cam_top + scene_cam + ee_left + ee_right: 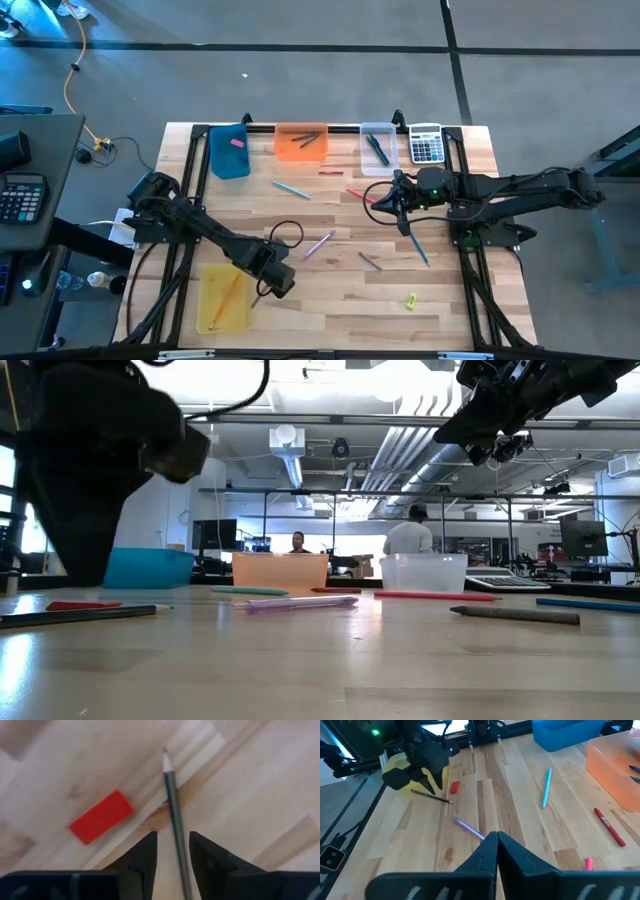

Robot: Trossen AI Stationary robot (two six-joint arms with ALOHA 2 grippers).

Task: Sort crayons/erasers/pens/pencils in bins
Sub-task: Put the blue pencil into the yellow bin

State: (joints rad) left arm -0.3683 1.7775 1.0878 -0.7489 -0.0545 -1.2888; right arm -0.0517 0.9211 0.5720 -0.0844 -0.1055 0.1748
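Note:
The left gripper's open fingers are hovering over the dark grey pencil, so the robot should bring them down around the pencil's body (95, 615) before it closes them and lifts.
My left gripper (173, 851) is open low over the table's near left, beside the yellow bin (222, 298). Its fingers stand on either side of a dark grey pencil (172, 805) that lies flat on the wood, with a red eraser (100, 816) next to it. The same left gripper (427, 780), pencil (432, 796) and eraser (454, 786) show in the right wrist view. My right gripper (496, 842) is shut and empty, raised above the table's middle right (400, 205). The blue bin (230, 150), orange bin (300, 142) and clear bin (378, 145) line the far edge.
Loose on the wood lie a teal pen (290, 188), a red crayon (330, 173), a red pencil (360, 193), a purple pen (318, 244), a grey crayon (370, 261), a blue pen (418, 245) and a small yellow piece (411, 299). A grey calculator (427, 143) sits far right.

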